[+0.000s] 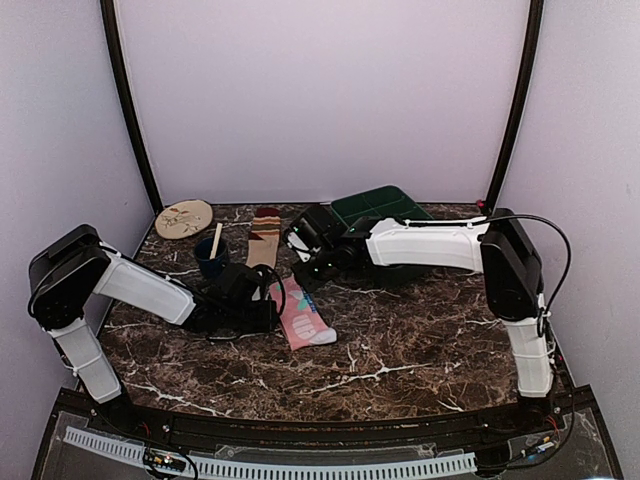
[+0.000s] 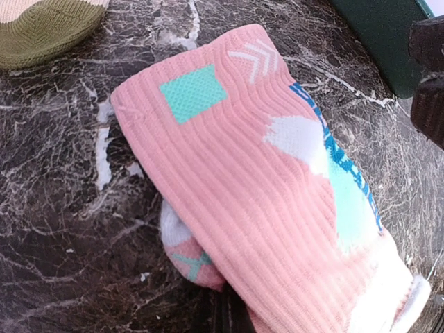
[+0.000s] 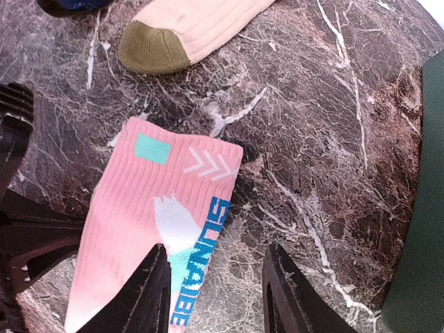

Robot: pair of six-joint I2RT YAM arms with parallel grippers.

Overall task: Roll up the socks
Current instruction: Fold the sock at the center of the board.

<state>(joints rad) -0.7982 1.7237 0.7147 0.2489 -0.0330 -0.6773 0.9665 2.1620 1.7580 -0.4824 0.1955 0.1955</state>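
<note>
The pink sock (image 1: pixel 299 312) lies at a slant from its cuff to its folded end, so my right gripper should grab the sock's folded end (image 1: pixel 318 338) and swing it straight before rolling.
The pink sock (image 1: pixel 305 315) with teal and white marks lies mid-table, its near end folded over. In the left wrist view it (image 2: pixel 277 194) fills the frame, with its toe end (image 2: pixel 187 253) tucked beneath. My left gripper (image 1: pixel 270 305) is at the sock's left edge; only a dark finger (image 2: pixel 229 316) shows under the fabric, and it looks shut on the sock. My right gripper (image 3: pixel 215 298) is open and hovers over the sock's (image 3: pixel 152 208) right edge. The tan sock (image 1: pixel 265 240) lies flat behind; its olive toe (image 3: pixel 149 48) points at the pink one.
A round beige patterned plate (image 1: pixel 185 218) sits back left. A dark blue cup (image 1: pixel 210 257) with a wooden stick stands beside the tan sock. A green tray (image 1: pixel 380 205) is back right, close behind the right arm; its edge also shows in the right wrist view (image 3: pixel 423 208).
</note>
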